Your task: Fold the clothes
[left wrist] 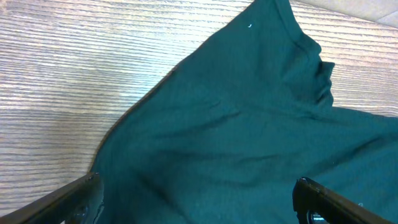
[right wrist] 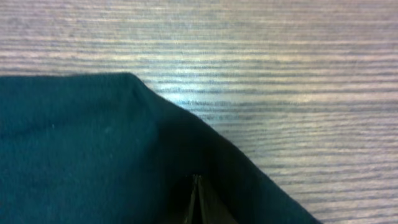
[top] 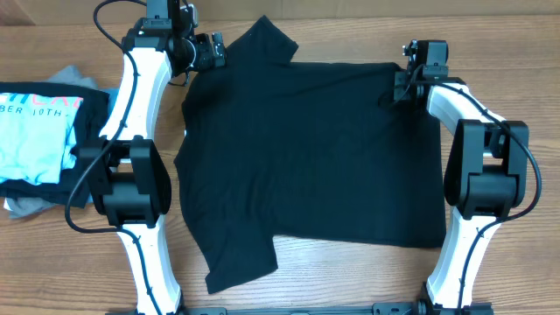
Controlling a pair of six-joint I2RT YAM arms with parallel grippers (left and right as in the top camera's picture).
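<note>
Next, my right gripper pulls the dark teal T-shirt's far corner point(right wrist: 186, 134) out toward the open wood point(top: 457, 63) before folding, because that corner slants inward under the gripper.
A dark teal T-shirt point(top: 315, 149) lies spread flat on the wooden table, one sleeve at the far edge point(top: 267, 39) and one at the near edge point(top: 236, 258). My left gripper point(top: 213, 54) is open just above the shirt's far left part, beside the far sleeve. In the left wrist view its jaws point(left wrist: 196, 200) straddle the shirt fabric point(left wrist: 249, 124). My right gripper point(top: 400, 87) is at the shirt's far right corner. In the right wrist view its fingers point(right wrist: 196, 186) are shut together on the shirt's corner fabric point(right wrist: 93, 143).
A stack of garments sits at the table's left edge: a light blue T-shirt with dark lettering point(top: 35, 131) on top, dark fabric point(top: 52, 86) around it and a grey garment point(top: 24, 206) beneath. Bare wood point(right wrist: 280, 74) lies beyond the shirt's corner.
</note>
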